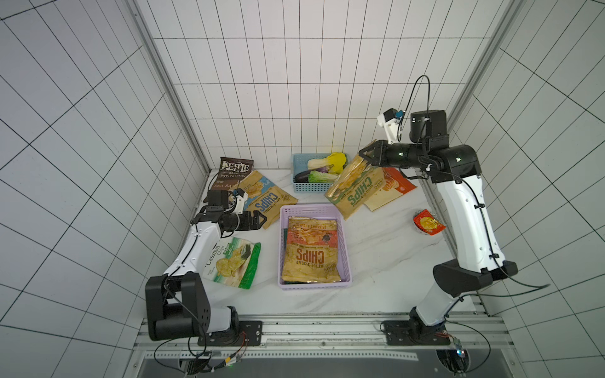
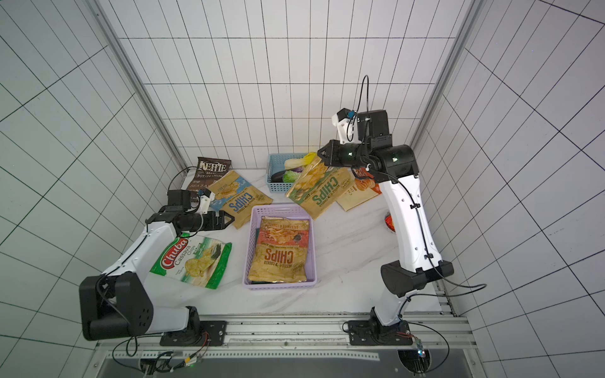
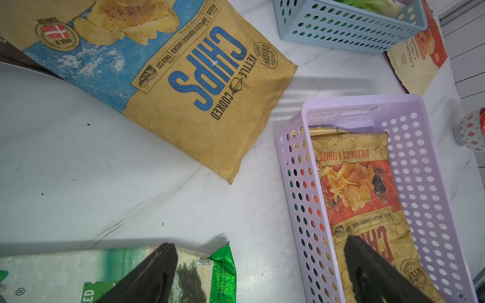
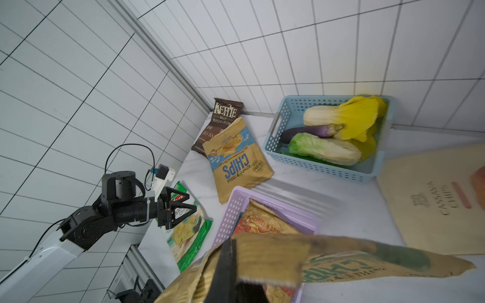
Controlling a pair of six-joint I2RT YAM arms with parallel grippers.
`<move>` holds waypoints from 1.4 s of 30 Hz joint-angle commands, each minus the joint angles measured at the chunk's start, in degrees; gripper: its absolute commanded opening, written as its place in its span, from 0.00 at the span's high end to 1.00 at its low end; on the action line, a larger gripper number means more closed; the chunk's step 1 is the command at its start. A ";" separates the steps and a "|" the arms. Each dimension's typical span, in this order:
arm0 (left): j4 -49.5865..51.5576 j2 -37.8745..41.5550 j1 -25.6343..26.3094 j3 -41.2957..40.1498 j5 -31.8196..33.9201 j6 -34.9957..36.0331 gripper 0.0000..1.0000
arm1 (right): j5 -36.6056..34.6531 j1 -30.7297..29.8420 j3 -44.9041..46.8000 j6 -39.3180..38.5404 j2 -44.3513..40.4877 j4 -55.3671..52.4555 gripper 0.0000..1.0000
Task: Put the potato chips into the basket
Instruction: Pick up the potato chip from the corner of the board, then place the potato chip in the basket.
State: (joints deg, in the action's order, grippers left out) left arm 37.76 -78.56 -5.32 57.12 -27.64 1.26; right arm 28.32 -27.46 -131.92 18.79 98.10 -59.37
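Observation:
The green-label CHIPS bag [image 1: 357, 190] is hanging at a tilt from my right gripper, so next my left gripper grabs its free top corner [image 1: 329, 192] before both grippers lower the bag into the basket.
The lilac basket [image 1: 282, 248] [image 2: 282, 208] sits mid-table with a red-label CHIPS bag [image 1: 311, 252] [image 3: 359, 189] lying flat in it. My right gripper [image 1: 364, 158] [image 4: 231, 245] is shut on the top edge of a green-label CHIPS bag [image 1: 355, 193] [image 2: 322, 193] [image 4: 367, 265], which hangs tilted beyond the basket's far right corner. My left gripper [image 1: 262, 219] [image 3: 259, 241] is open and empty, just left of the basket. A blue-label CHIPS bag [image 1: 266, 199] [image 3: 183, 78], a Kettle bag [image 1: 234, 171], a white-green cassava bag [image 1: 234, 261] [image 3: 78, 275] and a cream cassava bag [image 1: 389, 189] lie on the table.
A light blue basket [image 1: 307, 189] [image 4: 315, 165] with toy vegetables stands against the back wall. A small red-orange snack cup [image 1: 427, 222] sits near the right edge. Tiled walls close in the left, back and right sides.

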 commanded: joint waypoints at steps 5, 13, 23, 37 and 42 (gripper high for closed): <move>2.29 4.84 -0.04 7.02 -5.54 4.00 0.02 | 9.37 -7.44 5.00 3.27 0.47 8.97 1.00; 7.68 7.06 5.16 16.84 -8.70 6.77 0.02 | 18.64 -8.37 -9.96 -1.10 10.62 -3.98 1.00; 8.38 5.39 11.44 24.97 -7.95 6.65 0.02 | 11.82 -11.34 -12.01 -8.27 14.28 -14.71 1.00; 18.22 6.85 21.11 32.18 -9.06 4.09 0.02 | -7.39 -15.31 16.41 14.09 -1.26 19.88 1.00; 19.26 6.45 29.67 31.24 4.98 6.11 0.02 | -14.21 -17.81 22.33 21.97 -3.75 29.46 1.00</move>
State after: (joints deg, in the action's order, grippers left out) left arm 54.94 -72.49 21.15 88.27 -31.27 5.54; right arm 19.99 -44.10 -112.14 34.13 96.95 -41.80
